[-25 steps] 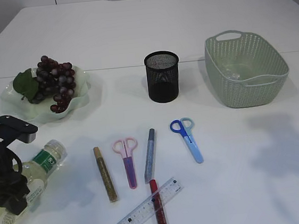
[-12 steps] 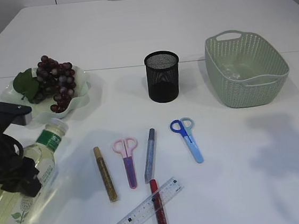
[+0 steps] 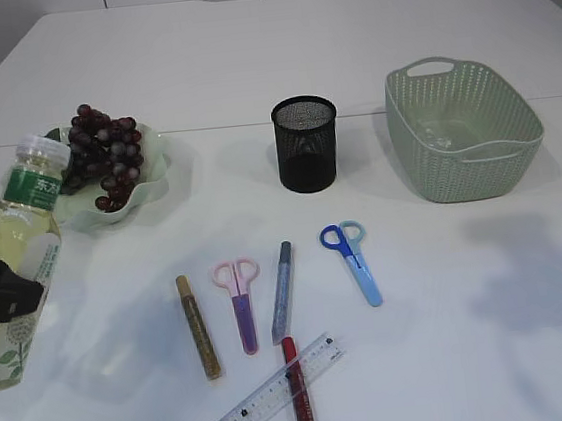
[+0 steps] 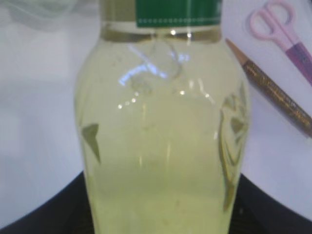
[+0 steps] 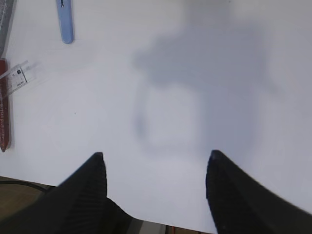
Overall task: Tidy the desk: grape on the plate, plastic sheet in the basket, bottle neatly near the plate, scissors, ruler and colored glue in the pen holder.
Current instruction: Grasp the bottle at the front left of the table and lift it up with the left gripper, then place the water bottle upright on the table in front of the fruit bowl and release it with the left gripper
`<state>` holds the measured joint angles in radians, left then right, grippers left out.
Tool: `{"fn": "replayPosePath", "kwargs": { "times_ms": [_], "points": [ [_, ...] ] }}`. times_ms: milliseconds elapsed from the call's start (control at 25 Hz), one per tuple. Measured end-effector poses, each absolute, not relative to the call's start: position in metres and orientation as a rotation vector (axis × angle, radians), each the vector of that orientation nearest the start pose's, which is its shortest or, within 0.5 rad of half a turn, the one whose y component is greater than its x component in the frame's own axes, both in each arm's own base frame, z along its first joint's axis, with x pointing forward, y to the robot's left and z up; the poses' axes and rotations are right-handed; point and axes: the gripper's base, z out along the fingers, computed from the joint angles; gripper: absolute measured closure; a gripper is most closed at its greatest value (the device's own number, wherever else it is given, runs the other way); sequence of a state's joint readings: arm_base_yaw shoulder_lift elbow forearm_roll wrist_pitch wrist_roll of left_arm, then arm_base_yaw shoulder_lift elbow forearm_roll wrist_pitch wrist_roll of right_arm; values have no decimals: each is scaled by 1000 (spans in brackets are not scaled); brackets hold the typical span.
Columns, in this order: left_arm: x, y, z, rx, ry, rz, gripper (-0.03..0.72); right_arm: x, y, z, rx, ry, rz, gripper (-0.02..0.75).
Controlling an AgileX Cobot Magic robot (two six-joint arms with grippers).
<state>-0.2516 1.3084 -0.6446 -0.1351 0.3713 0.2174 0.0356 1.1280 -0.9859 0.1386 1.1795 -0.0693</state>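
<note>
Next, I tip the bottle upright before I put it down near the plate, because it slants in my left gripper with its cap leaning toward the plate.
My left gripper is shut on the bottle, which holds yellow liquid and has a green label; it stands nearly upright at the far left, just in front of the plate. In the left wrist view the bottle fills the frame between the dark fingers. The grape bunch lies on the plate. Pink scissors, blue scissors, ruler and gold, grey and red glue sticks lie in front of the pen holder. Something clear, perhaps the plastic sheet, lies in the basket. My right gripper is open over bare table.
The right wrist view shows the blue scissors' tip, the ruler's end and the red glue stick at its left edge. The right arm itself is outside the exterior view; only its shadow falls on the table's right side.
The bottle has swung from lying flat on the table to nearly upright in my left gripper, and its cap now reaches up beside the plate. Right gripper unchanged.
</note>
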Motion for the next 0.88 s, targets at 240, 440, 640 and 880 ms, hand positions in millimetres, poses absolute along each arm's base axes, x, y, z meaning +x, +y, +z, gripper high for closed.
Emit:
{"fn": "replayPosePath", "kwargs": {
  "times_ms": [240, 440, 640, 880],
  "points": [
    [218, -56, 214, 293, 2205, -134, 263, 195, 19, 318, -104, 2796, 184, 236],
    [210, -48, 202, 185, 2036, -105, 263, 195, 19, 318, -107, 2794, 183, 236],
    [206, -45, 202, 99, 1831, -152, 263, 195, 19, 318, -107, 2794, 183, 236],
    [217, -55, 202, 150, 1643, -237, 263, 195, 19, 318, -110, 2794, 183, 236]
  ]
}}
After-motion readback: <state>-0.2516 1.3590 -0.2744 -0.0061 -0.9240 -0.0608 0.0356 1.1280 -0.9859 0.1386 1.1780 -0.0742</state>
